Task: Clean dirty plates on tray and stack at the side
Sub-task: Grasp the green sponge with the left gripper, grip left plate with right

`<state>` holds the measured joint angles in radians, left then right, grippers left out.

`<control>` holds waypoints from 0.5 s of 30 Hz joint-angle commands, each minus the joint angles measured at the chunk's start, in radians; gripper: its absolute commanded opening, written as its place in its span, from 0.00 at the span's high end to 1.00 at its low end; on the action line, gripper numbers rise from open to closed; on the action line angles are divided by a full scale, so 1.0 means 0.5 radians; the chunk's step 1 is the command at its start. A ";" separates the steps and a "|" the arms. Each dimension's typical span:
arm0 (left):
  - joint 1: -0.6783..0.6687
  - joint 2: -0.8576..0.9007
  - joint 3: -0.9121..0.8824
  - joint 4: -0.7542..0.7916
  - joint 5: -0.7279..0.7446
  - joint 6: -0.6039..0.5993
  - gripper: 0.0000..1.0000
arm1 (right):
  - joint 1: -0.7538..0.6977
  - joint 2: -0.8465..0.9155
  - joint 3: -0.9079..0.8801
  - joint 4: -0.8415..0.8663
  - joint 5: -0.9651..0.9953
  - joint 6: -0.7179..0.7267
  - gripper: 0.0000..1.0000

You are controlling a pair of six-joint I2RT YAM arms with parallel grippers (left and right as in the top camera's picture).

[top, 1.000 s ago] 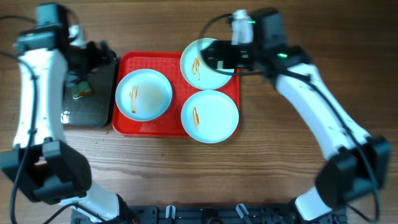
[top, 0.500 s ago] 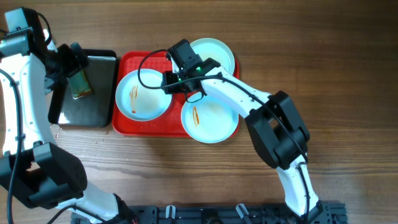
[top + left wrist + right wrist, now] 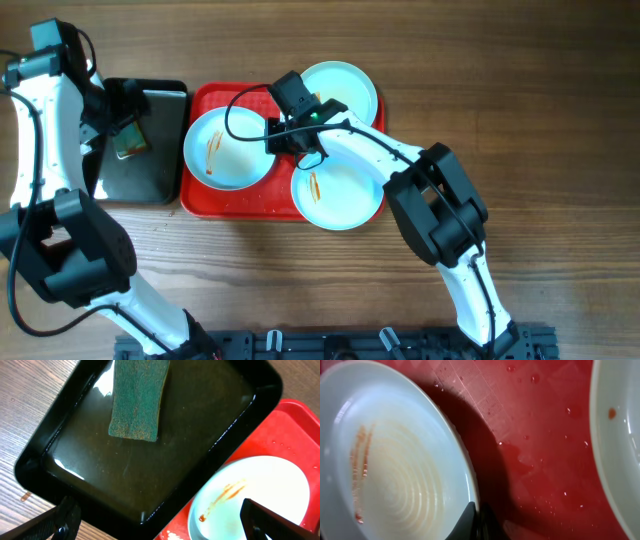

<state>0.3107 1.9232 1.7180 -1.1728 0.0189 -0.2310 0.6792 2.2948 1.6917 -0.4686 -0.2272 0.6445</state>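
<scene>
The green sponge's long edge (image 3: 162, 404) has a soft curve, so I expect the green sponge will crease along its middle and fan out when I squeeze it and lift it.
Three pale plates sit on the red tray (image 3: 197, 105). The left plate (image 3: 228, 150) carries orange-red smears, and my right gripper (image 3: 278, 140) is shut on its right rim. In the right wrist view the fingers (image 3: 470, 519) pinch that plate's (image 3: 395, 460) edge, with wet red tray (image 3: 535, 435) beside it. The front plate (image 3: 340, 190) is also smeared. The back plate (image 3: 345, 90) overhangs the tray's far corner, partly hidden by the arm. My left gripper (image 3: 162, 527) hangs open over the black tray's corner and the left plate (image 3: 260, 485).
A black tray (image 3: 150, 170) lies left of the red one, holding shallow water and a green sponge (image 3: 139, 400). Another plate's rim (image 3: 620, 435) with a red spot shows at the right of the right wrist view. Bare wooden table (image 3: 500, 100) surrounds both trays.
My right arm swung from the back plate across to the left plate, and its jaws closed on that plate's rim. My left arm shifted slightly above the black tray and stayed open.
</scene>
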 commanded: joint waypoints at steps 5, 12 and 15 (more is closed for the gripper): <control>0.000 0.192 0.027 0.117 -0.043 -0.014 0.01 | -0.015 0.060 0.035 -0.083 0.003 0.130 0.96; 0.009 0.460 0.027 0.478 -0.094 0.306 0.16 | -0.014 0.060 0.035 -0.036 -0.005 0.124 0.96; 0.014 0.539 0.027 0.558 -0.144 0.306 0.16 | -0.014 0.060 0.035 -0.030 -0.004 0.123 0.96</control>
<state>0.3107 2.1559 1.7180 -0.9104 -0.0147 -0.1059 0.6773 2.2948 1.6955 -0.4889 -0.2310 0.6960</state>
